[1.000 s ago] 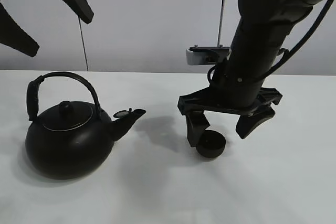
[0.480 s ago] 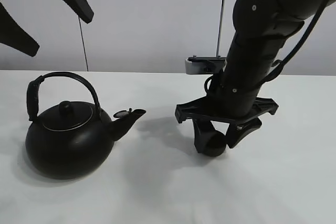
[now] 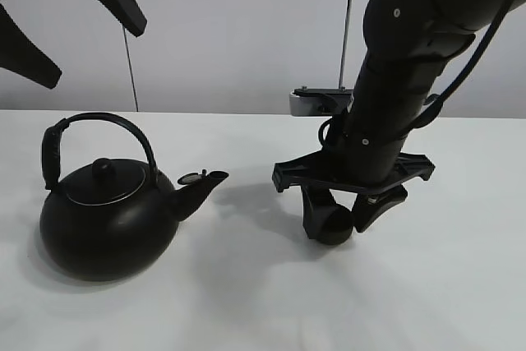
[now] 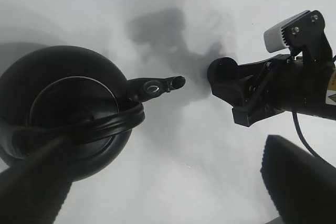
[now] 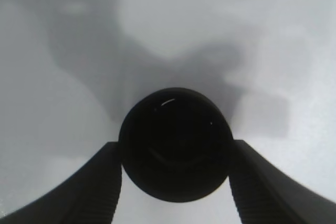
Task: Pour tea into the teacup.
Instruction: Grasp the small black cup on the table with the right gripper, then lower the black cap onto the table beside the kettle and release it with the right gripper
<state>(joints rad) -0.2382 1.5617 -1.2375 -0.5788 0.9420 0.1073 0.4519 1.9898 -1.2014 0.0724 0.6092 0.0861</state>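
I should use my right gripper to move the teacup (image 3: 332,229) to the open spot nearer the spout (image 3: 269,236), because it is too far from the kettle's spout. Then my right gripper should back away before pouring.
The small black teacup (image 3: 333,227) stands on the white table (image 3: 246,302), right of centre. My right gripper (image 3: 338,213) is shut on it, with a finger pressed on each side; the right wrist view shows the teacup (image 5: 176,142) between the right gripper's (image 5: 176,155) fingers (image 5: 100,182). The big black kettle (image 3: 107,219) with an arched handle stands at the left, spout toward the cup. My left gripper (image 3: 92,53) hangs open and empty high above the kettle. The left wrist view shows the kettle (image 4: 58,108) and the teacup (image 4: 221,71) below.
A thin upright seam in the white wall shows behind the kettle and another seam (image 3: 348,30) behind the right arm. Bare white table lies between the kettle's spout (image 3: 205,182) and the cup, and in front of both.
My right gripper's fingers have closed in on the teacup, and the arm has shifted a little left. The kettle and the left gripper have not moved.
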